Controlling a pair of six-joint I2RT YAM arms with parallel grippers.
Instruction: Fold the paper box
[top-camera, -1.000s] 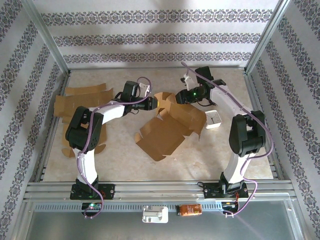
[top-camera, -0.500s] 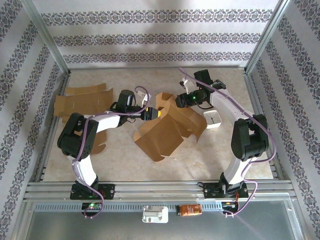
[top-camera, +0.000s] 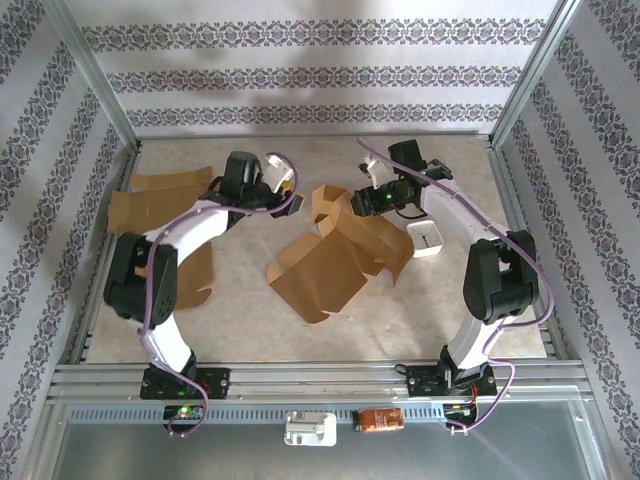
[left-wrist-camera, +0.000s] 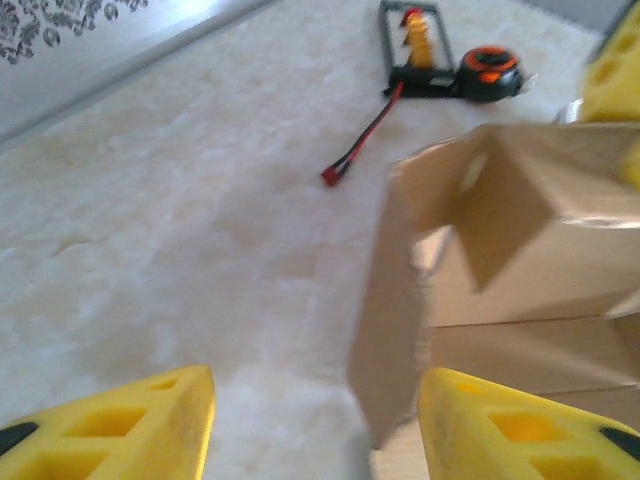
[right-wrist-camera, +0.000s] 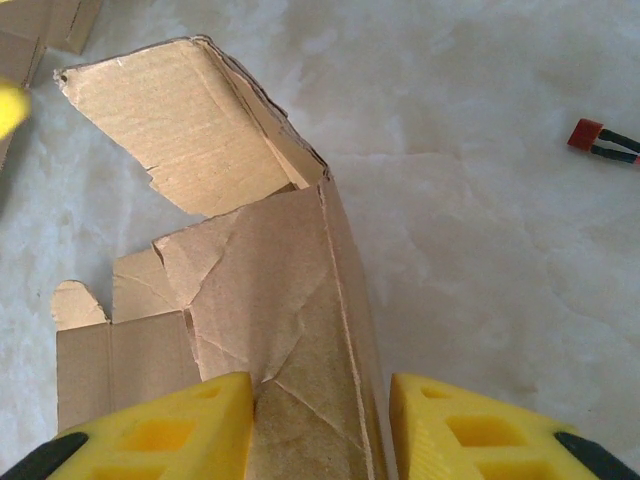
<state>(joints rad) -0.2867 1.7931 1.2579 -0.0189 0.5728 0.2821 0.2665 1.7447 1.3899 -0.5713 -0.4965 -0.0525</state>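
My left gripper needs to pinch the flap together with that side's edge (right-wrist-camera: 265, 203), because the loose flap (right-wrist-camera: 180, 122) is splayed away from the creased side of the box at my right gripper.
The brown paper box (top-camera: 325, 265) lies half unfolded mid-table, with one wall and a flap raised at its far end. My right gripper (top-camera: 358, 203) comes in from the right onto that raised wall. In the right wrist view its yellow fingers (right-wrist-camera: 160, 430) straddle the creased cardboard wall (right-wrist-camera: 290, 330), part open, the left finger pressed against it. My left gripper (top-camera: 290, 203) hovers just left of the box, open. In the left wrist view a loose flap (left-wrist-camera: 385, 330) stands between its spread fingers (left-wrist-camera: 510, 430), close to the right one and not pinched.
Flat cardboard sheets (top-camera: 165, 195) lie along the left wall under the left arm. A small white block (top-camera: 427, 238) sits right of the box. An orange tape measure (left-wrist-camera: 490, 65), a black holder (left-wrist-camera: 415, 50) and a red-tipped cable (left-wrist-camera: 350, 160) lie on the far table.
My left gripper opened, let go of the box flap and drew back to the left. The raised box end shifted slightly. The right gripper stayed on its wall.
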